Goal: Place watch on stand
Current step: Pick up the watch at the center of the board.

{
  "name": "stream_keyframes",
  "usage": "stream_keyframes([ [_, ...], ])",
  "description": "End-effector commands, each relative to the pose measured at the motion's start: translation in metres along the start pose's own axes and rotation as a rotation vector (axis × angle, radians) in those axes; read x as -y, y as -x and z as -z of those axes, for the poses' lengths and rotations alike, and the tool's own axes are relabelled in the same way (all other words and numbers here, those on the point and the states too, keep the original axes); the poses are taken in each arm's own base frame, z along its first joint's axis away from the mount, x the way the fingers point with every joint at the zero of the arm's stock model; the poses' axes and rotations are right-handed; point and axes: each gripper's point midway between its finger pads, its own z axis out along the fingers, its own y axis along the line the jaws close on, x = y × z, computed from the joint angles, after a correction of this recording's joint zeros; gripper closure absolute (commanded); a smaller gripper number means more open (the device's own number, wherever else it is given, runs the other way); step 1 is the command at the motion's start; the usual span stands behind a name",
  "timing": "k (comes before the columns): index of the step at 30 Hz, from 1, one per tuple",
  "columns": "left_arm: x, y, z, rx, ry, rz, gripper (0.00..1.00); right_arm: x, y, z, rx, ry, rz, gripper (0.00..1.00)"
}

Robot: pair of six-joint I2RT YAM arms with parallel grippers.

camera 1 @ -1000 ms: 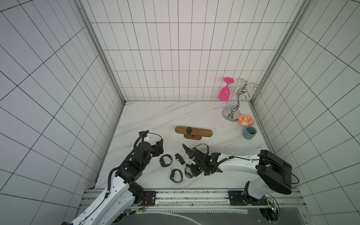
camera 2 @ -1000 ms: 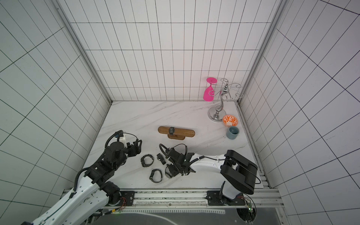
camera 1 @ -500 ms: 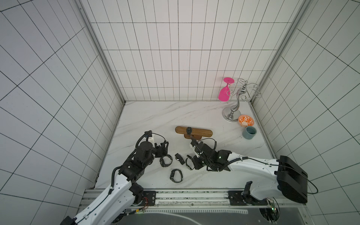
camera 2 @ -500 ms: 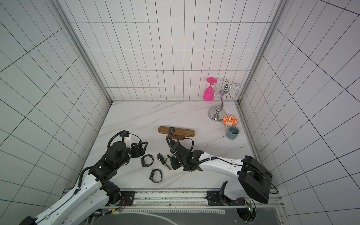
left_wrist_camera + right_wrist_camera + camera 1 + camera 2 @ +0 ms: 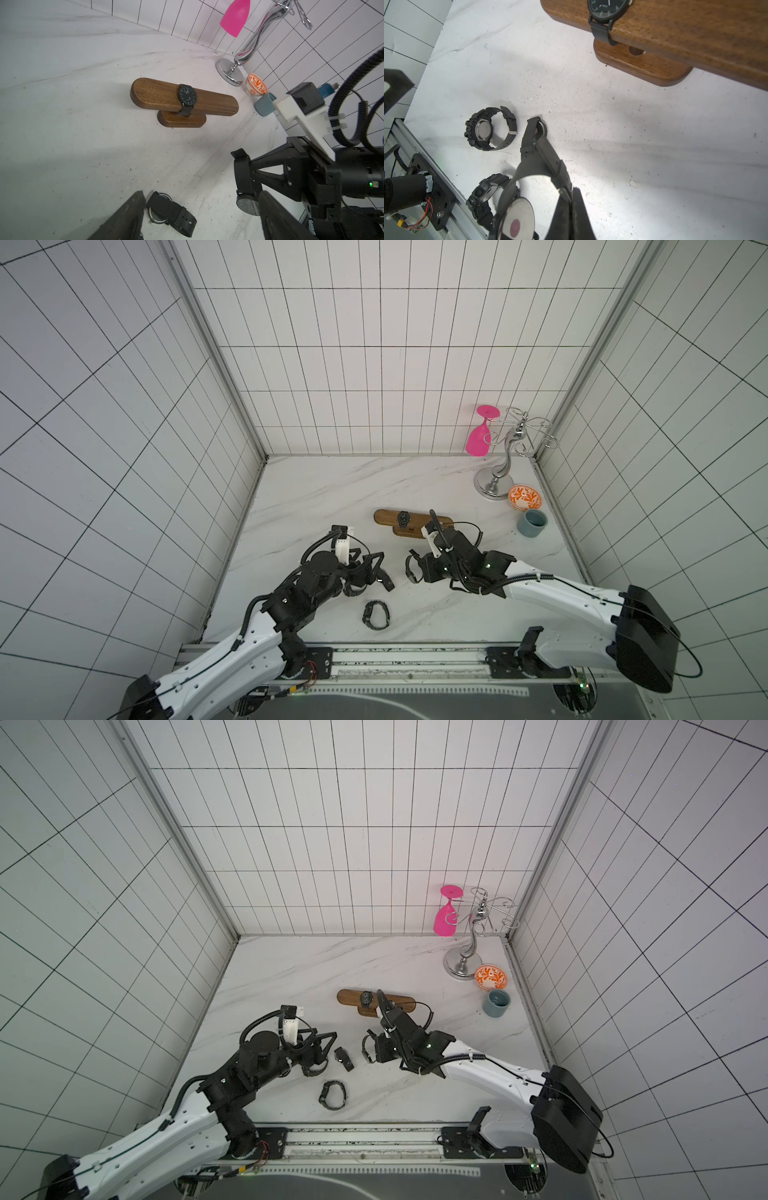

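The held watch's face (image 5: 248,204) is hanging clear of my right gripper, so I should keep moving my open left gripper toward it until its fingers close on that face.
The wooden stand (image 5: 432,521) (image 5: 395,1000) (image 5: 158,95) (image 5: 685,27) sits mid-table with one black watch (image 5: 403,518) (image 5: 187,96) strapped round its bar. My right gripper (image 5: 417,570) (image 5: 572,199) hovers just in front of the stand, shut on the strap of a second black watch (image 5: 410,572) (image 5: 367,1050) (image 5: 517,218); that watch's silver back faces the wrist camera. My left gripper (image 5: 374,574) (image 5: 199,218) is open and low over the table. A flat black watch (image 5: 385,578) (image 5: 344,1057) (image 5: 170,212) lies near its left finger (image 5: 124,220).
A chunky black watch (image 5: 376,615) (image 5: 332,1095) lies near the front edge, and another (image 5: 488,133) lies by the left gripper. At the back right stand a chrome wire rack (image 5: 498,472) holding a pink glass (image 5: 478,439), an orange patterned bowl (image 5: 525,497) and a grey-blue cup (image 5: 532,523).
The right gripper has carried its watch up off the table and back toward the stand. The left arm has reached rightward, bringing its open gripper over the flat watch.
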Motion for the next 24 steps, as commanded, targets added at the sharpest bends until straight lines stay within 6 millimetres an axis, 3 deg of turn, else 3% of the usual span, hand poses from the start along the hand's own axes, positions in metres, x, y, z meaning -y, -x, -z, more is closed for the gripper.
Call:
stream_keyframes([
  [1, 0.005, 0.009, 0.003, 0.074, -0.013, 0.002, 0.15, -0.011, 0.03, 0.015, 0.076, 0.03, -0.031, 1.0],
  [12, 0.037, 0.015, 0.018, 0.178, -0.153, -0.035, 0.16, -0.023, 0.063, 0.034, 0.189, 0.07, -0.083, 1.0],
  [24, 0.076, -0.002, 0.0, 0.145, -0.233, -0.072, 0.19, -0.044, 0.096, 0.059, 0.315, 0.169, -0.15, 1.0],
])
